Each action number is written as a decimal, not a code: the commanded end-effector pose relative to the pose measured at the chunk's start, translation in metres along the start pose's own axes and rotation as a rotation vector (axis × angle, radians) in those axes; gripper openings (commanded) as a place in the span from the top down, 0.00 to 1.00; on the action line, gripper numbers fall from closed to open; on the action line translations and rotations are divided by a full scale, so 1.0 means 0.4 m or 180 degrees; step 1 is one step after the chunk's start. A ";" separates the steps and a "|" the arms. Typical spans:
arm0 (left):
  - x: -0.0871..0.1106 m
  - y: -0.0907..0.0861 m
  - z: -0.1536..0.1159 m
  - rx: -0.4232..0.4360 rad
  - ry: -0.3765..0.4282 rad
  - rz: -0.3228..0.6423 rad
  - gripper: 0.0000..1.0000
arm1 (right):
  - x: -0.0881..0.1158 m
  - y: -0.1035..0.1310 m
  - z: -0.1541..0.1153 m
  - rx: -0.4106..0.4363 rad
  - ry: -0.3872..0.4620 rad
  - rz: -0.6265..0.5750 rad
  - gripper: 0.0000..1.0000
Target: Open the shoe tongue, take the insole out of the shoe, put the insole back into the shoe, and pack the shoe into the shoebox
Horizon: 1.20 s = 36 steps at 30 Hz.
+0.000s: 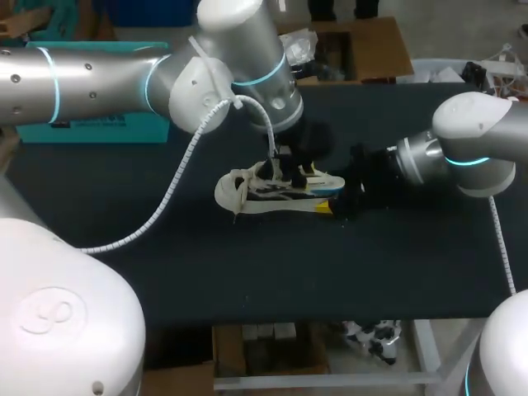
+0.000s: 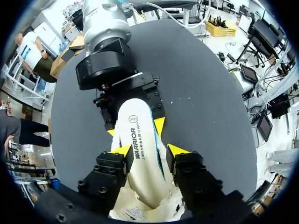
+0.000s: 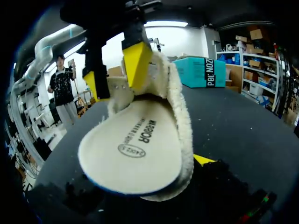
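A blue rim (image 2: 154,124) is showing around the insole's white top (image 2: 136,143), so I should expect a hidden blue bottom side when I pull the insole out.
A pale lace-up shoe (image 1: 247,194) with fleecy lining lies mid-table, toe to the left. Its white printed insole (image 2: 140,158) rests along the shoe's opening, and its heel end juts out towards my right wrist camera (image 3: 133,154). My left gripper (image 2: 149,150) hangs over the shoe (image 1: 290,173), open, one fingertip on each side of the insole. My right gripper (image 1: 338,202) is at the heel, open wide. Its yellow tips flank the insole's heel end (image 2: 135,129), and one fingertip (image 3: 203,159) shows beside the fleece. A teal shoebox (image 1: 91,128) stands at the table's far left.
The black tabletop (image 1: 330,272) lies bare in front of the shoe. My left arm's white coiled cable (image 1: 177,181) hangs over the table to the left of the shoe.
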<state>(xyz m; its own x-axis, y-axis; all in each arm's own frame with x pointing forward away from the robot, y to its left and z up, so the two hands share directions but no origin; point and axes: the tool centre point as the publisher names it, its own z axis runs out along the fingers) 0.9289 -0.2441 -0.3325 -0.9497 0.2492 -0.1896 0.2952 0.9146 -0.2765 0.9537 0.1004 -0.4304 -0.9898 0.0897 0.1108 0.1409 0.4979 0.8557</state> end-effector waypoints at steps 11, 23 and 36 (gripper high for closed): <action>-0.024 -0.046 0.087 -0.0021 -0.0122 0.0008 0.53 | 0.001 -0.015 0.014 -0.0012 0.0009 -0.0002 1.00; -0.051 -0.054 0.116 -0.0029 -0.0184 -0.0034 0.54 | 0.001 -0.015 0.014 -0.0012 0.0009 -0.0002 1.00; -0.079 -0.030 0.060 0.0024 -0.0344 -0.0165 0.59 | 0.001 -0.015 0.014 -0.0012 0.0009 -0.0002 1.00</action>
<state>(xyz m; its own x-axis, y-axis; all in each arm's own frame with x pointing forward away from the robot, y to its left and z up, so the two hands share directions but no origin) 0.9606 -0.2750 -0.3477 -0.9480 0.1697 -0.2694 0.2480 0.9241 -0.2908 0.9538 0.1003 -0.4305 -0.9897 0.0901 0.1109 0.1412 0.4978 0.8557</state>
